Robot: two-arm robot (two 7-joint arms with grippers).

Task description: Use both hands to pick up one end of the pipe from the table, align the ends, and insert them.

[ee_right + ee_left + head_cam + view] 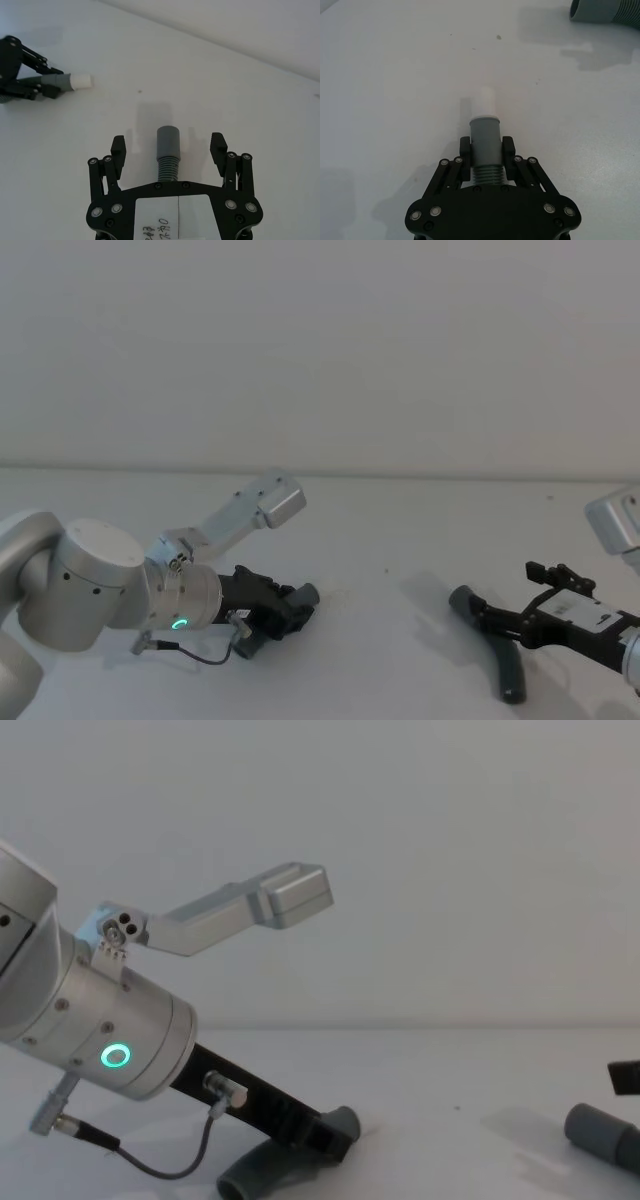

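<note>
Ribs [168, 169] begin behind the smooth cuff [597, 1132], so that cuff will lean to follow the white tip when the robot pushes the pipe pieces together.
My left gripper [486, 148] is shut on the grey cuff [485, 132] of one pipe piece, and a white tip [487, 100] sticks out ahead of it. In the head view this gripper [292, 606] sits low at the left of the table [400, 530]. The piece's ribbed tail [262, 1167] curves down under it. The other pipe piece [492, 638] lies on the table at the right. My right gripper [168, 145] is open. Its fingers stand on either side of that piece's smooth cuff [168, 141] without touching it.
The left arm's silver wrist with a green ring [118, 1056] and a loose black cable [150, 1160] hang near the table's front left. A bare stretch of white table [390, 590] lies between the two pipe pieces. A pale wall rises behind.
</note>
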